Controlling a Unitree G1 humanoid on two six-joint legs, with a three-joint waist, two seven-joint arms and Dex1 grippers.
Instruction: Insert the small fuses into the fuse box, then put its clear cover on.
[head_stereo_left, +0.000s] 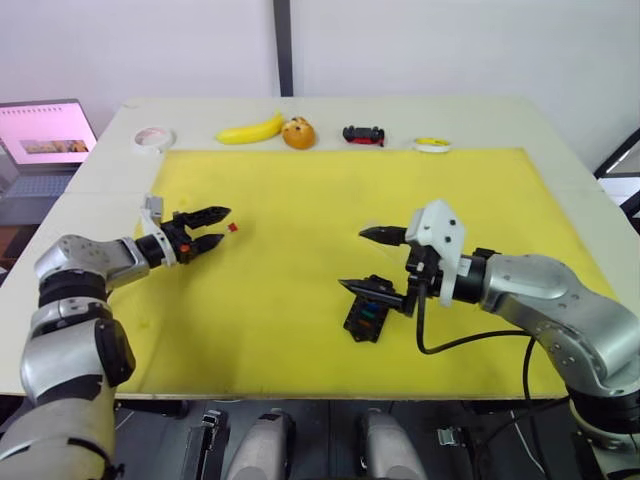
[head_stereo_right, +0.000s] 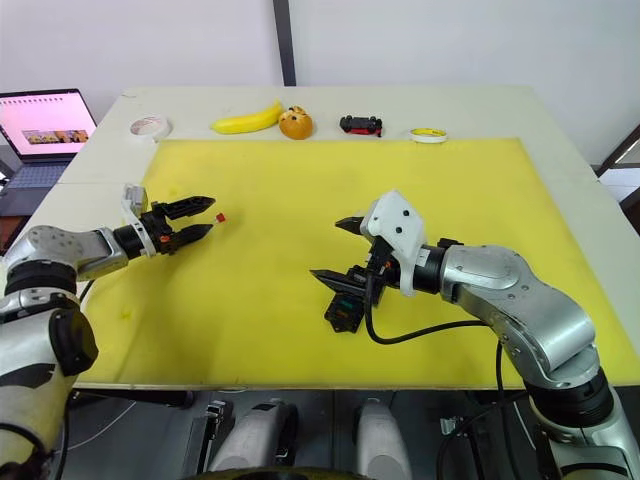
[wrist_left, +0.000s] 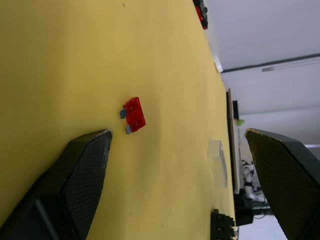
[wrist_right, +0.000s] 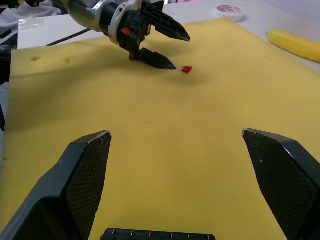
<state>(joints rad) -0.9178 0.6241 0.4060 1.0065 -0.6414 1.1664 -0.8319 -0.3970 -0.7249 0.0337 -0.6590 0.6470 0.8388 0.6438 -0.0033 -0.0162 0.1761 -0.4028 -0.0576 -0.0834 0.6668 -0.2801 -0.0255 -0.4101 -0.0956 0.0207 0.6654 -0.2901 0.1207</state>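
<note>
My gripper will push down the one edge of the fuse that metal prongs (wrist_left: 123, 114) stick out along, so the small red fuse (head_stereo_left: 232, 227) will stand upright in the fuse box.
One small red fuse (head_stereo_left: 232, 227) lies on the yellow mat (head_stereo_left: 300, 190), just beyond the tips of my left gripper (head_stereo_left: 207, 228), which is open and low over the mat. In the left wrist view the fuse (wrist_left: 134, 115) sits ahead of the fingers, closer to one fingertip (wrist_left: 100, 145). The black fuse box (head_stereo_left: 368, 312) rests near the mat's front centre with some coloured fuses in its slots. My right gripper (head_stereo_left: 366, 262) hovers open just above and behind it, holding nothing. The clear cover (wrist_left: 218, 162) lies flat on the mat, beyond the red fuse and near the fuse box (wrist_left: 222, 225).
Along the table's far edge stand a white tape roll (head_stereo_left: 153, 138), a banana (head_stereo_left: 252, 129), an orange round thing (head_stereo_left: 298, 133), a black-and-red toy car (head_stereo_left: 363, 134) and a yellow roll (head_stereo_left: 432, 144). A laptop (head_stereo_left: 45, 135) sits at the far left.
</note>
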